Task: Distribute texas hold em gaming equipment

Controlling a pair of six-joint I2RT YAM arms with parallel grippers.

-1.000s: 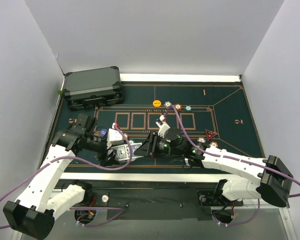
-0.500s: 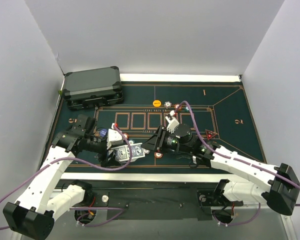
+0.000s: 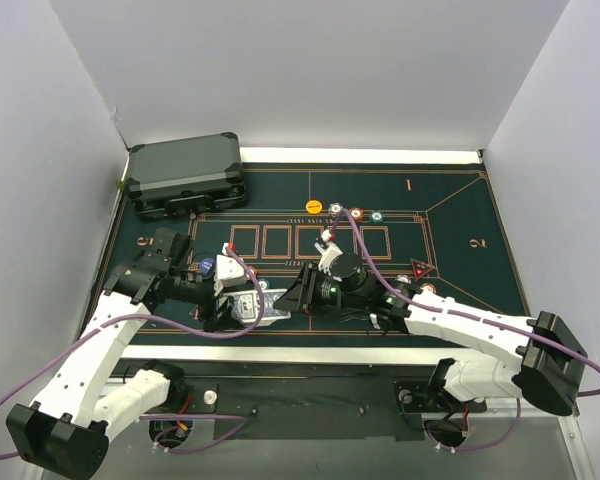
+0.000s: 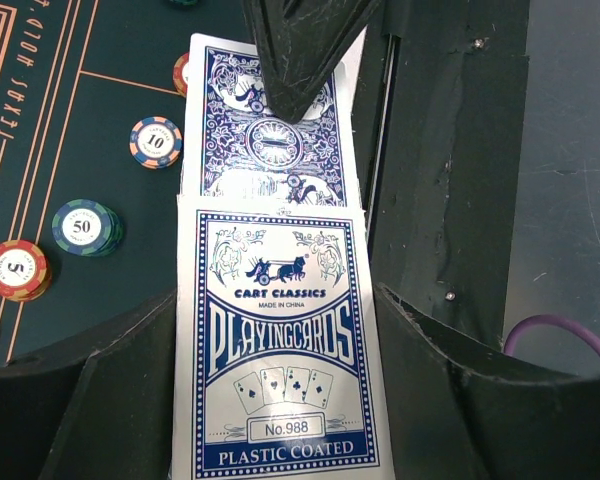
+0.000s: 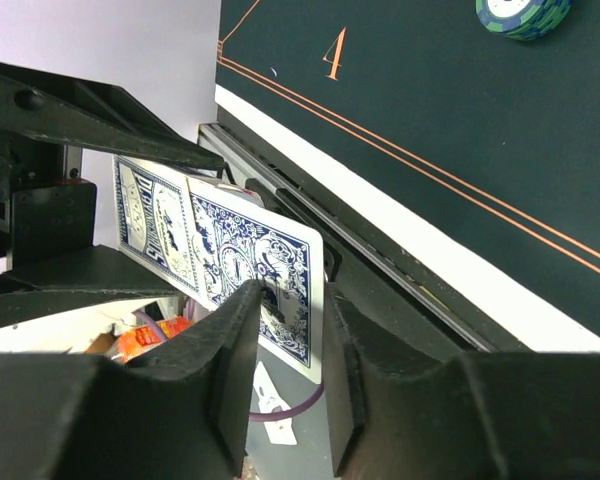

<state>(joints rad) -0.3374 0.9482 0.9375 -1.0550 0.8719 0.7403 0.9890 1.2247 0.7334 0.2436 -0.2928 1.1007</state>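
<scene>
I should further open my right gripper, which is at the fanned outer end of the cards point(image 4: 230, 50), and move it in toward the box's opening point(image 4: 270, 204). I should then pinch the stack before I pull.
My left gripper point(image 4: 280, 400) is shut on a blue-and-white playing card box point(image 4: 280, 330), held just above the near left of the green mat point(image 3: 450, 230). A deck of blue-backed cards point(image 4: 230, 170) sticks out of the box's far end. My right gripper point(image 5: 292, 310) stands open, its fingers straddling that deck point(image 5: 240, 260); the left finger point(image 5: 230, 340) lies against the deck's back, and a gap shows to the other finger. In the top view the two grippers point(image 3: 242, 308) point(image 3: 285, 295) meet. Poker chips lie on the mat: orange point(image 4: 156, 141), teal point(image 4: 85, 227), red point(image 4: 17, 270).
A dark grey hard case point(image 3: 187, 175) stands at the mat's far left corner. A row of chips point(image 3: 355, 213) lies beyond the card boxes printed mid-mat, with an orange one point(image 3: 314, 206) beside it. A red triangular marker point(image 3: 420, 268) and a chip point(image 3: 427, 288) lie by my right forearm.
Half a second ago my right gripper had drawn back to the right, away from the box; it has now returned to the protruding deck. The left arm has barely moved.
</scene>
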